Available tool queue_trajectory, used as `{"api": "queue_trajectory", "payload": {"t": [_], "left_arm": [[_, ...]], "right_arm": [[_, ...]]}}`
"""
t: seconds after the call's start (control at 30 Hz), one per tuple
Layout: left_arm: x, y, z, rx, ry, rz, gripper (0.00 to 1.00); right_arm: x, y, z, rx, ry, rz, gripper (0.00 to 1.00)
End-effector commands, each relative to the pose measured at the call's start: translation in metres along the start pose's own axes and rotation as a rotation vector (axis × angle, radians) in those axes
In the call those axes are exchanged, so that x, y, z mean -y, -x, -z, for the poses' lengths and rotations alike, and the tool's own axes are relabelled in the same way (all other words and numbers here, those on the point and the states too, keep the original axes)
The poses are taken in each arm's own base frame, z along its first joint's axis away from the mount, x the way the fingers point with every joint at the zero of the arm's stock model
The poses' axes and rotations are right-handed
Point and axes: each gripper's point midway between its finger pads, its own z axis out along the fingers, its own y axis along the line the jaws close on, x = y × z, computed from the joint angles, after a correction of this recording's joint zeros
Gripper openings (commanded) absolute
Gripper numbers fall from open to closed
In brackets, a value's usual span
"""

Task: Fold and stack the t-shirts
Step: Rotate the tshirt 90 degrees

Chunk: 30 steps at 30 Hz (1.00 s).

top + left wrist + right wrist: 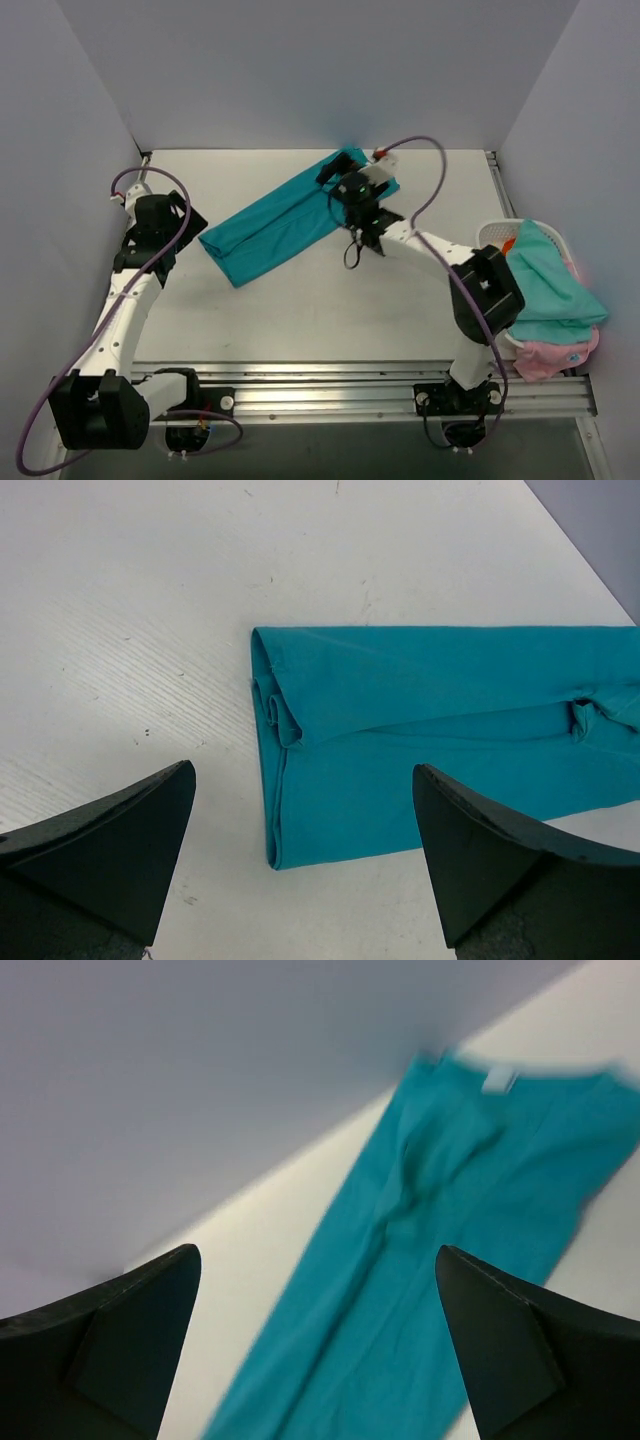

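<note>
I can see the deep teal t-shirt [275, 228] lying at a slant with its near corner clear of my left gripper, so I should keep moving my right gripper until it closes on that corner [237, 283].
A deep teal t-shirt [280, 225] lies on the white table, folded lengthwise into a long strip running from near left to far right. It also shows in the left wrist view [430, 750] and, blurred, in the right wrist view [440, 1260]. My left gripper [305, 870] is open and empty, just off the strip's near left end. My right gripper [320, 1360] is open and empty above the strip's far right part; in the top view it [362, 205] hangs over that end. Paler aqua [545, 285], pink [555, 355] and orange-red [509, 243] t-shirts lie in the basket.
A white lattice basket [493, 233] stands at the right edge of the table, heaped with shirts. Grey walls close the table at the back and both sides. A metal rail [330, 385] runs along the near edge.
</note>
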Motion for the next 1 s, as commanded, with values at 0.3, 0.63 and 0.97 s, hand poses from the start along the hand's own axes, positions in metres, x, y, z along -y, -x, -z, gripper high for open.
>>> {"api": "queue_trajectory", "payload": {"t": [0.3, 0.63, 0.97], "left_arm": [[0.005, 0.013, 0.014, 0.068, -0.057, 0.017, 0.99], [0.002, 0.015, 0.016, 0.07, -0.043, 0.016, 0.99], [-0.003, 0.015, 0.011, 0.076, -0.019, 0.008, 0.98]], "right_arm": [[-0.05, -0.332, 0.171, -0.694, 0.157, 0.172, 1.0], [-0.042, -0.399, 0.192, -0.874, 0.183, 0.151, 1.0], [-0.033, -0.429, 0.184, -0.942, 0.172, 0.144, 1.0]]}}
